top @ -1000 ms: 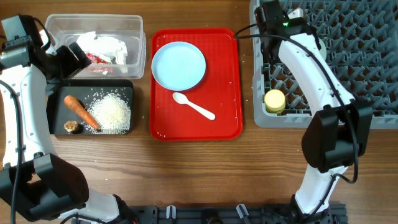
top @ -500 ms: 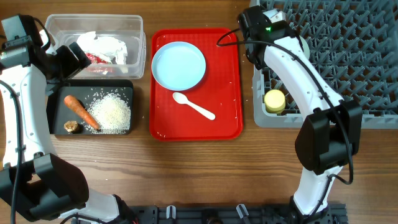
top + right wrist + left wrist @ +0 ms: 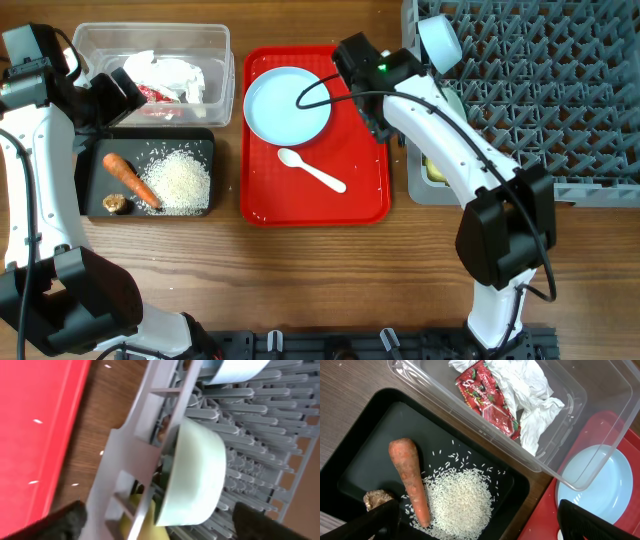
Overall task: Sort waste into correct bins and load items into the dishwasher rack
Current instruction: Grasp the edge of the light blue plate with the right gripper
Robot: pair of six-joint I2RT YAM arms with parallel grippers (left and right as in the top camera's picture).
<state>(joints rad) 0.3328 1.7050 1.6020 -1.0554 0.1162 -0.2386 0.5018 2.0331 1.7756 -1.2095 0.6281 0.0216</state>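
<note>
I should go on moving my right gripper to the plate's rim (image 3: 328, 112) nearest the rack, which is clear of the white spoon, before its open fingers straddle that rim (image 3: 327, 117).
My right gripper (image 3: 386, 112) hangs open and empty over the right edge of the red tray, just left of the grey dishwasher rack (image 3: 540, 110). In the right wrist view one light blue bowl (image 3: 196, 480) stands on edge between the pegs, with a second bowl (image 3: 235, 369) farther back and the yellow cup (image 3: 144, 521) below. The plate (image 3: 288, 105) and white spoon (image 3: 312, 170) lie on the red tray. My left gripper (image 3: 485, 527) is open above the black tray (image 3: 370, 455), which holds the carrot (image 3: 412, 480), rice (image 3: 462, 505) and a brown lump (image 3: 376, 498). Napkins (image 3: 525, 390) and the red wrapper (image 3: 487, 397) lie in the clear tub (image 3: 580, 410).
The flat red serving tray (image 3: 360, 195) sits mid-table between the bins and the rack. A strip of bare wooden table (image 3: 300, 270) runs along the front. The rack's near-left corner wall (image 3: 130, 460) stands close in front of my right gripper.
My right gripper has opened and pulled left, from the rack's far-left corner to above the red tray's edge. A bowl now shows standing in the rack. The left arm is still.
</note>
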